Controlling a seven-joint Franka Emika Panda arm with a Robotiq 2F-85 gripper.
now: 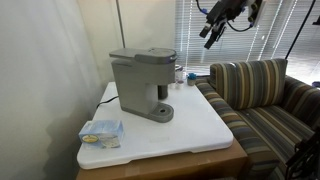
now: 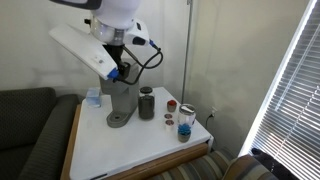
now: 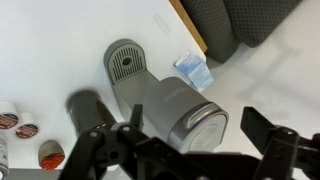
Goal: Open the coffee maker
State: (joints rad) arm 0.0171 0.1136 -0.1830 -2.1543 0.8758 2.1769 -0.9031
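Observation:
A curved seam (image 3: 190,117) runs around the grey coffee maker's head, so the top lid (image 1: 154,54) will swing up and back when the robot's gripper lifts the lid's front end.
The grey coffee maker (image 1: 140,82) stands on the white table top (image 1: 200,130) with its top lid down. It shows in both exterior views, and the second one (image 2: 122,100) has it under the arm. In the wrist view I look down on its lid (image 3: 185,115) and its round drip base (image 3: 125,62). My gripper (image 3: 195,122) is open and empty, hovering above the lid end with one finger on each side and not touching it. The gripper also shows high up in both exterior views (image 1: 209,38) (image 2: 120,70).
A dark cup (image 2: 146,103) stands right beside the machine. Small jars (image 2: 185,122) and red pods (image 2: 171,105) sit further along. A blue-and-white packet (image 1: 100,132) lies near a table corner. A striped sofa (image 1: 260,90) borders one side, a dark sofa (image 2: 25,130) another.

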